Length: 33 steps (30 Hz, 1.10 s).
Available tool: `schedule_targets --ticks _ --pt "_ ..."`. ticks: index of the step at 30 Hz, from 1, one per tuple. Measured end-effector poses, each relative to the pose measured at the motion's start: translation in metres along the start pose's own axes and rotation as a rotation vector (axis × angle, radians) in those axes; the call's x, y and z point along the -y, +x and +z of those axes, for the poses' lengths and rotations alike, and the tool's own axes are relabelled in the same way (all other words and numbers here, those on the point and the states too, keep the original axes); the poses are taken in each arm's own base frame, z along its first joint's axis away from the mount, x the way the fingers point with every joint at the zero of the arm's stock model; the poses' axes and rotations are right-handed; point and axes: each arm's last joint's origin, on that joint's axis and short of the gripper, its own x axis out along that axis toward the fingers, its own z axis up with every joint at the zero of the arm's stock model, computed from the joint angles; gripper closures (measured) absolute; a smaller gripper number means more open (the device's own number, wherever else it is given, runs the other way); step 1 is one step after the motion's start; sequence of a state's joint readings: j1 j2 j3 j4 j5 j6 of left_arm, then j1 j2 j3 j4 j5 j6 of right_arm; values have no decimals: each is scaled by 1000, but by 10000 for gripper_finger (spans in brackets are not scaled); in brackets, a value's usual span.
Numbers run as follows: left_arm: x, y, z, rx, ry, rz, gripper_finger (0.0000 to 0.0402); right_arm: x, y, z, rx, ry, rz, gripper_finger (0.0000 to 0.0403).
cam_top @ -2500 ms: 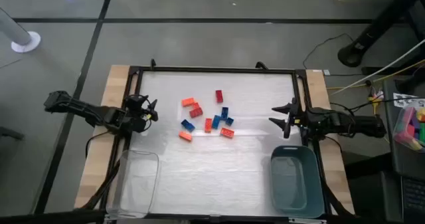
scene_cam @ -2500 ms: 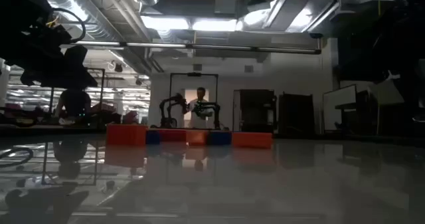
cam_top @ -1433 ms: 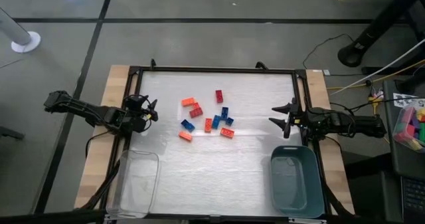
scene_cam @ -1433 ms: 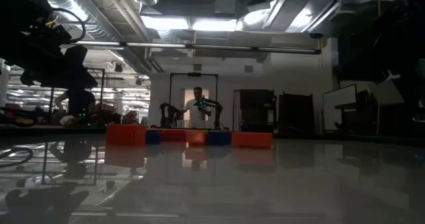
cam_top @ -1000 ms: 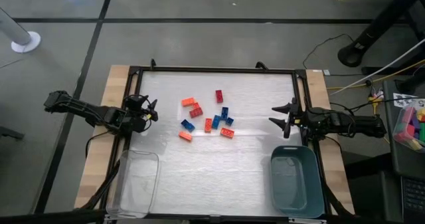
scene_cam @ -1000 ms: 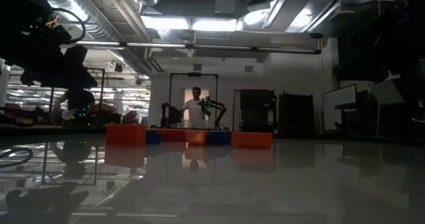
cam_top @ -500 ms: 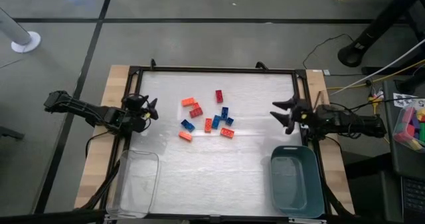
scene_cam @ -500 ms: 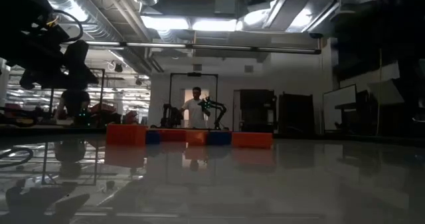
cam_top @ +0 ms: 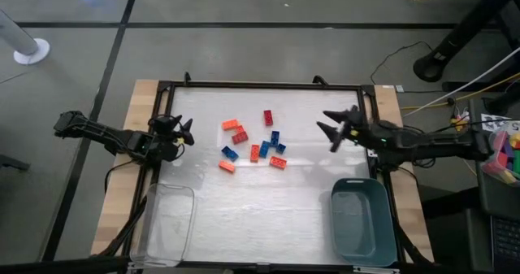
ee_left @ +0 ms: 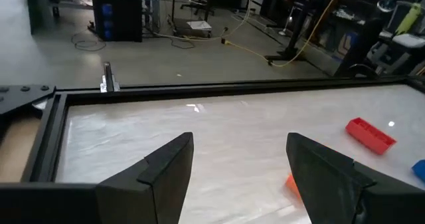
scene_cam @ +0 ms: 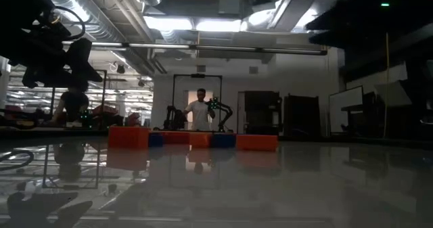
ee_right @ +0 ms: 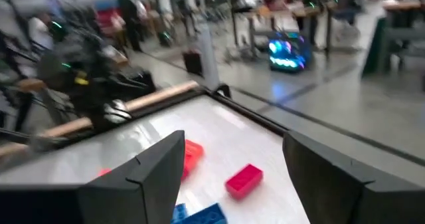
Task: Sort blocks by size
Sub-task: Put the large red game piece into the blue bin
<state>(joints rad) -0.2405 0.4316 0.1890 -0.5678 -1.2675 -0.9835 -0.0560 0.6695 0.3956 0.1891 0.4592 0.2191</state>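
The far red block (cam_top: 268, 118) is clear of the blue blocks (cam_top: 271, 128), so my right gripper stays open and keeps moving toward the red block until the fingers straddle its long sides.
Several small red, orange and blue blocks (cam_top: 253, 142) lie scattered flat on the white table's middle; they show as a low row in the low view (scene_cam: 193, 139). My left gripper (cam_top: 185, 132) is open and empty at the table's left edge, pointing at the blocks. My right gripper (cam_top: 331, 128) is open and empty, right of the blocks and above the table. A red block (ee_right: 244, 179) and blue block (ee_right: 199, 214) show between my right gripper's fingers; a long red block (ee_left: 370, 134) shows in the left wrist view.
A clear tray (cam_top: 166, 223) stands at the near left corner and a blue-grey bin (cam_top: 361, 221) at the near right. A black frame (cam_top: 260, 85) rims the table. Pink, green and yellow bricks (cam_top: 505, 154) sit off the table to the right. A person (scene_cam: 200, 111) stands far behind.
My right gripper has gone from the table's right edge toward the blocks and a little toward the far edge, staying open. The blocks lie as before.
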Motion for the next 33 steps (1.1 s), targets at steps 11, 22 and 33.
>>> schedule_targets --ticks 11,22,33 --pt "1 0 0 -27 -30 -19 171 0 127 14 -284 -13 -115 150" --pt "3 0 -3 -115 -29 -76 171 -2 219 -7 -517 -37 -261 150" --pt "3 0 -3 -115 -31 -77 171 -1 246 -41 -591 87 -332 150"
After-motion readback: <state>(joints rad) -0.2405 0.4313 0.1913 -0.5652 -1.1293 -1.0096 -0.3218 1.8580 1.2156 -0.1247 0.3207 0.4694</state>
